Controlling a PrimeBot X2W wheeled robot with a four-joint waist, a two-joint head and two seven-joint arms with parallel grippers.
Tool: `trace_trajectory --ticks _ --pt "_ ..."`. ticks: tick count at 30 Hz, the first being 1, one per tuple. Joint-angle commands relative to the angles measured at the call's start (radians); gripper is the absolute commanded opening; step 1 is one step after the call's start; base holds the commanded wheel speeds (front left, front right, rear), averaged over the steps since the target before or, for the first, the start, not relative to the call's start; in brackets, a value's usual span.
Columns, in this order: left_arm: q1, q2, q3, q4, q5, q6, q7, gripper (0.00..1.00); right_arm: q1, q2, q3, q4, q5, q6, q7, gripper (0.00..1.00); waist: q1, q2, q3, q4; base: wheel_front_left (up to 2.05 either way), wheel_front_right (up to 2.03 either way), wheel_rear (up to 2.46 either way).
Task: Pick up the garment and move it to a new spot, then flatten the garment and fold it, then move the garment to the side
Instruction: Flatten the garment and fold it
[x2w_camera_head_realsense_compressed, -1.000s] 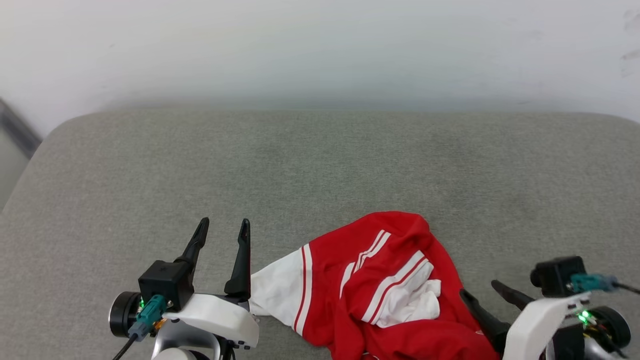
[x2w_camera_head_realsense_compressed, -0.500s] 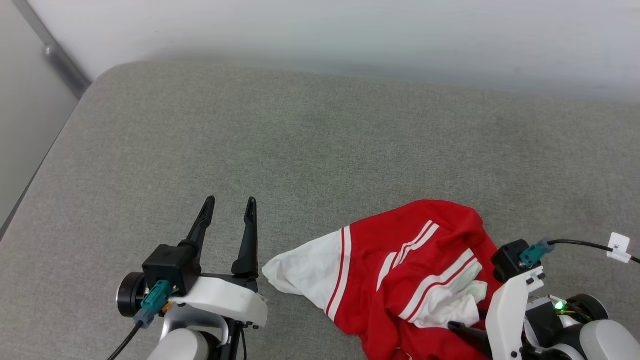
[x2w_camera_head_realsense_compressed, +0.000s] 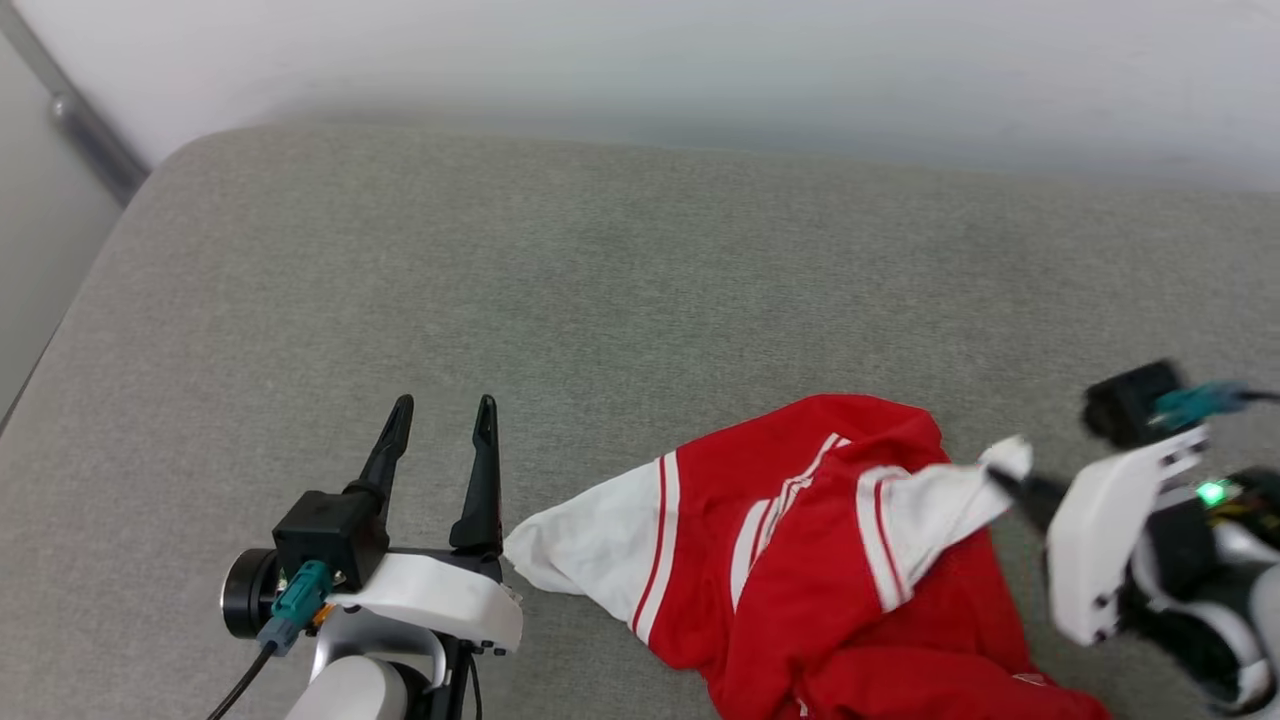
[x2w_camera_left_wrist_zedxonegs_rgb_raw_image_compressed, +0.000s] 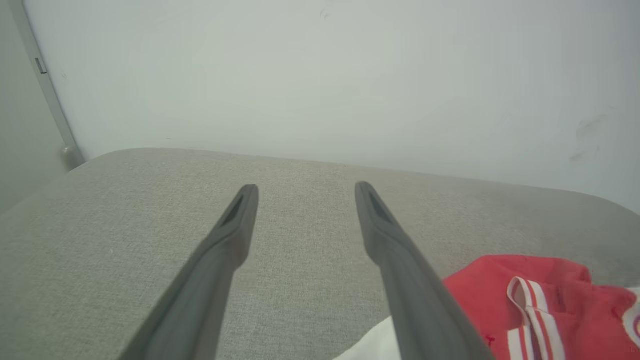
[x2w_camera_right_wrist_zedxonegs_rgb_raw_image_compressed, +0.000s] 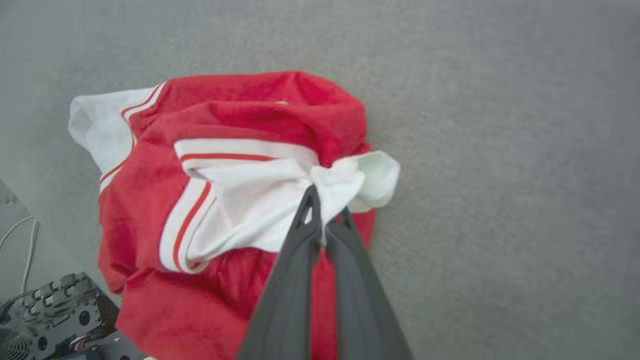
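Note:
My grippers will make the striped collar (x2w_camera_head_realsense_compressed: 792, 490) sag open in a dip when they lift the garment by both white sleeves, because the collar lies creased (x2w_camera_head_realsense_compressed: 752, 546) between those sleeves.
The garment (x2w_camera_head_realsense_compressed: 810, 540) is a red shirt with white sleeves and red-and-white stripes, crumpled on the grey cushion at the lower right of the head view. My right gripper (x2w_camera_head_realsense_compressed: 1003, 473) is shut on the garment's white sleeve and holds it stretched out to the right. In the right wrist view the right gripper (x2w_camera_right_wrist_zedxonegs_rgb_raw_image_compressed: 324, 210) pinches that bunched white sleeve of the garment (x2w_camera_right_wrist_zedxonegs_rgb_raw_image_compressed: 235, 190). My left gripper (x2w_camera_head_realsense_compressed: 440, 425) stands open over bare cushion, just left of the other white sleeve. In the left wrist view the left gripper (x2w_camera_left_wrist_zedxonegs_rgb_raw_image_compressed: 305, 192) holds nothing, with the garment (x2w_camera_left_wrist_zedxonegs_rgb_raw_image_compressed: 545, 295) at lower right.
The grey fabric cushion (x2w_camera_head_realsense_compressed: 600, 290) spreads wide behind and left of the shirt, ending at a pale wall (x2w_camera_head_realsense_compressed: 640, 60). Its rounded left edge drops off near a metal rail (x2w_camera_head_realsense_compressed: 75, 115). Part of the robot's base and cables (x2w_camera_right_wrist_zedxonegs_rgb_raw_image_compressed: 45, 310) shows in the right wrist view.
My right gripper has closed on the white sleeve and pulled it up and to the right. The left gripper stays open in place. The head camera has shifted.

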Motion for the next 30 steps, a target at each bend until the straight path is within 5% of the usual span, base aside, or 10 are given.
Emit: trace_trajectory --ticks 1,8,17,18,19,30 --pt "0.001 0.005 0.001 -0.003 0.004 0.004 0.001 1.00 -0.020 -0.008 -0.034 -0.015 -0.024 -0.001 -0.027 0.00 0.0000 0.0000 -0.002 -0.015 0.00 0.00 0.00" --pt "0.000 0.010 -0.003 -0.009 0.001 0.009 0.010 1.00 0.018 0.014 -0.295 0.015 -0.133 -0.001 -0.133 0.00 0.0000 0.0000 0.002 -0.055 0.00 0.00 0.00" --pt "0.004 0.015 -0.005 -0.006 -0.009 0.013 0.020 1.00 0.119 0.110 -0.478 0.342 -0.142 -0.001 -0.297 0.00 0.0000 0.0000 0.010 -0.067 0.00 0.00 0.00" --pt "0.005 0.017 -0.004 -0.006 -0.010 0.014 0.022 1.00 0.119 0.119 -0.481 0.377 -0.142 -0.001 -0.320 0.45 0.0000 0.0000 0.011 -0.068 0.00 0.00 0.00" --pt "0.006 0.018 -0.002 -0.006 -0.010 0.015 0.022 1.00 0.113 0.128 -0.481 0.400 -0.136 -0.001 -0.349 1.00 0.0000 0.0000 0.011 -0.070 0.00 0.00 0.00" --pt "0.043 0.036 0.001 -0.004 -0.026 0.025 0.036 1.00 0.115 0.118 -0.443 0.380 -0.164 -0.001 -0.619 1.00 0.0000 0.0000 -0.047 -0.091 0.00 0.00 0.00"
